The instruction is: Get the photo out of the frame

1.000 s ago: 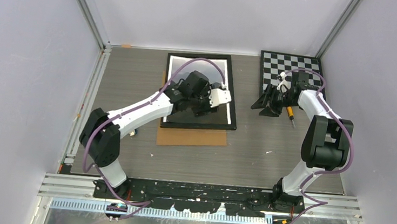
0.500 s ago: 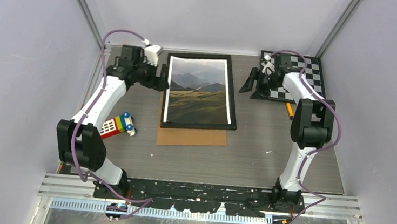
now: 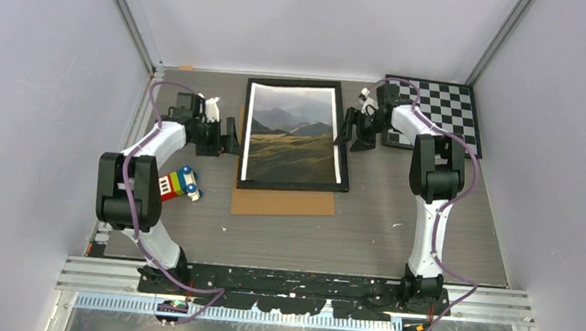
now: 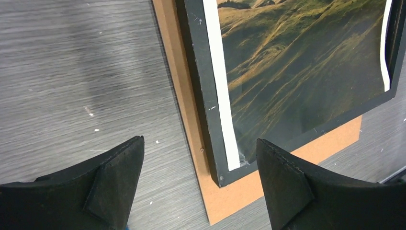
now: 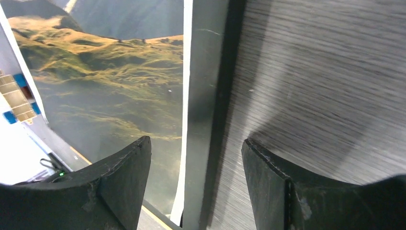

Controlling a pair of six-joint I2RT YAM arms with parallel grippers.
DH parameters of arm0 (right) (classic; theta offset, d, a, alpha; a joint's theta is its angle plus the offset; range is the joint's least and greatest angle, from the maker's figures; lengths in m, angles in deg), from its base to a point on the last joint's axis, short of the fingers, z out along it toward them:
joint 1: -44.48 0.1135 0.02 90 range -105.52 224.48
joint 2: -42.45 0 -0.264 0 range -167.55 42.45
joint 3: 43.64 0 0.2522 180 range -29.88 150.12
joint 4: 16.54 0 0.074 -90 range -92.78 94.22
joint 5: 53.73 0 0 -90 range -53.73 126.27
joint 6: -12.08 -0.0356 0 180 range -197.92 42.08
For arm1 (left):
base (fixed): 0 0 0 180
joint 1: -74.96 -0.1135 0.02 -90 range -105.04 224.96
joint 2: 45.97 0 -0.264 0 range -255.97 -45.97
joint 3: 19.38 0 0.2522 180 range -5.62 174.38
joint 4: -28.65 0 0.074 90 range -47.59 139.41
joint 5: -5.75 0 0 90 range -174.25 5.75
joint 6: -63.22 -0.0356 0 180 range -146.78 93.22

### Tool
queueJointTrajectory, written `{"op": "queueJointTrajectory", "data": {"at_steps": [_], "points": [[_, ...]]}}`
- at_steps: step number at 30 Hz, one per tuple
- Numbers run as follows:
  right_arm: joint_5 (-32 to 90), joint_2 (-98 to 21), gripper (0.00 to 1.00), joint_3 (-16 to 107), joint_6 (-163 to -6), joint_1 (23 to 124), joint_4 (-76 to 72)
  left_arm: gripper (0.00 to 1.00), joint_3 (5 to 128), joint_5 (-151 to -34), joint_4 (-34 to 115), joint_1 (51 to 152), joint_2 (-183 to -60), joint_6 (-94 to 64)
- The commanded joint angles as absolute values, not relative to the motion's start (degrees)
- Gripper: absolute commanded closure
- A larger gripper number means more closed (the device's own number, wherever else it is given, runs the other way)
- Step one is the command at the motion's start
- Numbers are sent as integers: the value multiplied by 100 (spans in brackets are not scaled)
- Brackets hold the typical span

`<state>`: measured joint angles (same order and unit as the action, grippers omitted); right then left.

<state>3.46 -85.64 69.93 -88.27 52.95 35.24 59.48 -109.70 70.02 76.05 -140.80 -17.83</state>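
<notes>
My right gripper is to take hold of the frame's side bar (image 3: 344, 160) and help pull the frame closer first, because the frame's far edge (image 3: 295, 82) lies close against the back wall.
The black frame (image 3: 344, 159) lies flat at the table's middle back with the mountain photo (image 3: 292, 133) showing inside it. It rests on a brown board (image 3: 282, 202) that sticks out at its near and left sides. My left gripper (image 3: 231, 137) is open just left of the frame's left edge; in the left wrist view the frame's corner (image 4: 210, 143) and the photo (image 4: 297, 72) lie between its jaws. My right gripper (image 3: 349, 130) is open at the frame's right edge; in the right wrist view the frame's rail (image 5: 203, 110) and the photo (image 5: 119, 81) show between the jaws.
A black-and-white checkered board (image 3: 438, 114) lies at the back right, behind the right arm. A colourful block toy (image 3: 178, 184) sits left of the brown board near the left arm. Purple walls close in the table on three sides.
The left arm swung off the frame to the back left, then came down beside the frame's left edge. The right gripper moved from the checkered board to the frame's right edge. The photo became uncovered.
</notes>
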Motion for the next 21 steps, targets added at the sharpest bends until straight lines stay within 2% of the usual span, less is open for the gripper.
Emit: {"op": "queueJointTrajectory", "data": {"at_steps": [1,8,14,21], "points": [[368,-8600,26,7193,-8651,5407,3521,12,5874,-11309,6210,7542,-14294,-1365],[375,-8705,32,7004,-8620,5691,3492,8,5835,-11505,5677,7339,-14809,-707],[431,-8505,47,6356,-8483,5862,3493,6,5646,-11750,5201,7340,-15039,-300],[439,-7954,59,5529,-8282,5904,3438,8,5068,-12145,4432,7353,-15032,369]]}}
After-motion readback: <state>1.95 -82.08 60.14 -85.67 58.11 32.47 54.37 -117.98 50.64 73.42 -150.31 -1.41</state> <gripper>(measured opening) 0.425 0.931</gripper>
